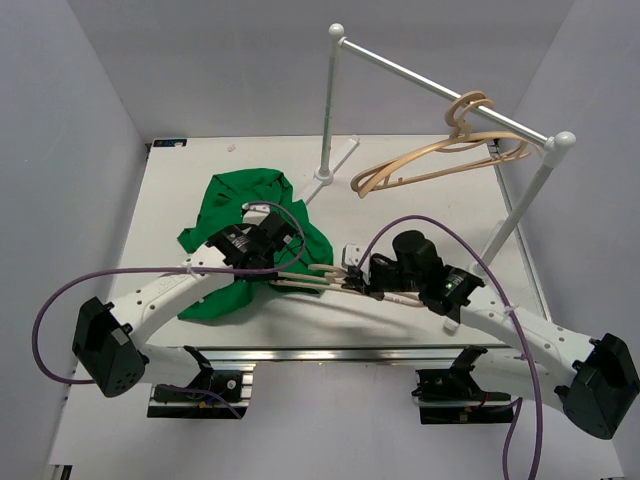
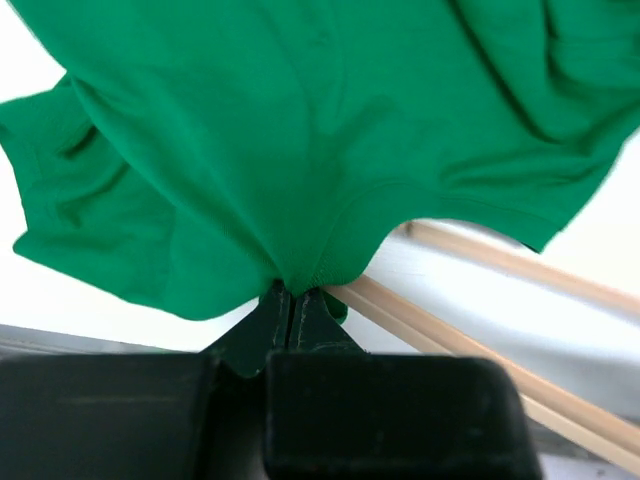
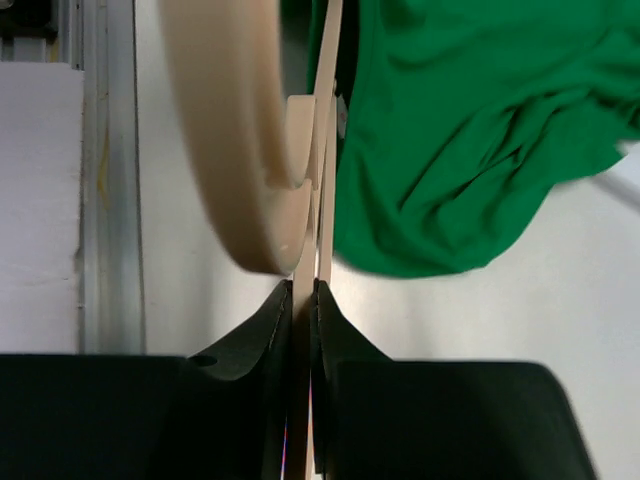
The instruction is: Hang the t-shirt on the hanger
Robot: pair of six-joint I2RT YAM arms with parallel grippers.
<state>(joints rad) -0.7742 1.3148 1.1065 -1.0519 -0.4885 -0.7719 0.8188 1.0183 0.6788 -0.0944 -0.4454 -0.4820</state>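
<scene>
Next, I push the hanger's far arm [image 2: 362,293] deeper into the t-shirt [image 2: 225,215] with my right gripper while my left gripper pulls the t-shirt's ribbed edge over, because the hanger's arm sits too shallow under that edge.
The green t-shirt [image 1: 235,205] lies bunched on the white table, left of centre. My left gripper [image 1: 292,250] is shut on a ribbed edge of the t-shirt [image 2: 300,120], the fingertips pinching the cloth [image 2: 292,292]. My right gripper [image 1: 347,275] is shut on a thin arm of a pale wooden hanger [image 1: 310,282], which reaches left toward the shirt. In the right wrist view the jaws [image 3: 305,292] clamp the hanger's arm, its rounded hook [image 3: 235,130] is just ahead, and the t-shirt [image 3: 470,130] lies to the right. The hanger's arms [image 2: 480,335] pass under the shirt's edge.
A white metal rail [image 1: 440,85] on two posts stands at the back right, with two more wooden hangers [image 1: 440,158] hanging from it. The rail's left post [image 1: 327,110] stands just behind the shirt. An aluminium rail [image 1: 330,355] runs along the near table edge.
</scene>
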